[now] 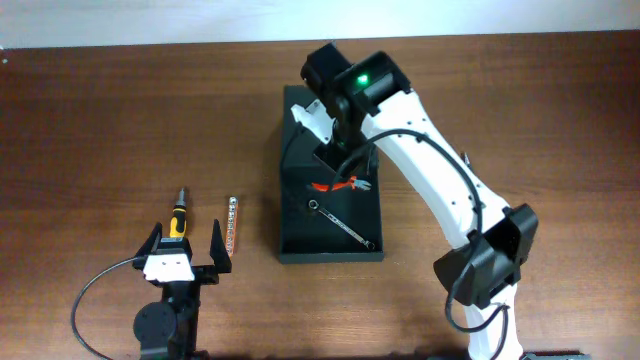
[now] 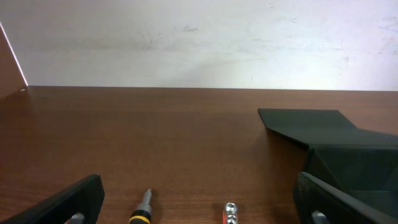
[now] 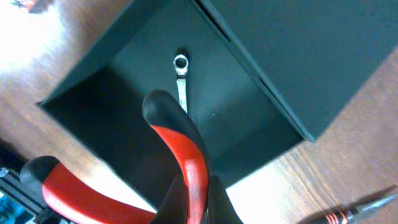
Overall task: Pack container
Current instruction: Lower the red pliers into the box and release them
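Observation:
My right gripper holds the red-and-black pliers (image 1: pixel 338 185) above the open container, so it should keep lowering until they are down inside, across the wrench.
The container (image 1: pixel 300 238) is a dark matte box, open at mid-table, with its flap lid (image 3: pixel 298 50) folded back. A silver wrench (image 1: pixel 340 222) lies on its floor (image 3: pixel 124 87). My right gripper (image 1: pixel 343 165) hangs over the box, shut on one handle of the red-and-black pliers (image 3: pixel 186 155), which dangle above the wrench (image 3: pixel 181 81). My left gripper (image 1: pixel 187 235) rests open at the front left, well apart from the box. A yellow-and-black screwdriver (image 2: pixel 142 210) and a red socket strip (image 2: pixel 230 213) lie on the table beyond its fingertips (image 2: pixel 68 202).
The screwdriver (image 1: pixel 178 218) and socket strip (image 1: pixel 230 232) lie on bare wood left of the container (image 2: pixel 348 143). A thin striped-handled tool (image 3: pixel 339 216) shows on the table beside the box in the right wrist view. The right arm (image 1: pixel 450 190) crosses the table's right side.

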You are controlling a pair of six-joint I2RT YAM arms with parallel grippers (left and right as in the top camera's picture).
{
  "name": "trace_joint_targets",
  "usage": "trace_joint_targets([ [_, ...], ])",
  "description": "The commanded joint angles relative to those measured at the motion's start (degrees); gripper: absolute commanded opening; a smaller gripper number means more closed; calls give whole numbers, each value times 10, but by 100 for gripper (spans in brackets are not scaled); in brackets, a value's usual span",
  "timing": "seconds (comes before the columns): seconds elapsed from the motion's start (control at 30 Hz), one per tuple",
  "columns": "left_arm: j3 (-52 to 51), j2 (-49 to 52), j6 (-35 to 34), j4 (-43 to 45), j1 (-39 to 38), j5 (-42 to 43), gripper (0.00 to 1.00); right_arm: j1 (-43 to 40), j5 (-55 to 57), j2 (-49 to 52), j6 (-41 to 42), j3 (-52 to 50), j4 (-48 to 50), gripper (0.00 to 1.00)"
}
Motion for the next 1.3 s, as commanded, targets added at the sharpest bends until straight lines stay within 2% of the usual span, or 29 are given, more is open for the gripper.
trace_joint_targets([
  [0.0, -1, -4, 3, -3, 3, 6, 99, 4, 0, -20, -6, -40, 19, 4],
  [0.47, -1, -4, 3, -3, 3, 6, 99, 4, -3, -17, -8, -199, 204, 4],
  [0.87, -1, -4, 3, -3, 3, 6, 99, 4, -4, -17, -8, -290, 258, 4],
  [1.27, -1, -4, 3, -3, 3, 6, 99, 4, -17, -17, -6, -329, 297, 4],
])
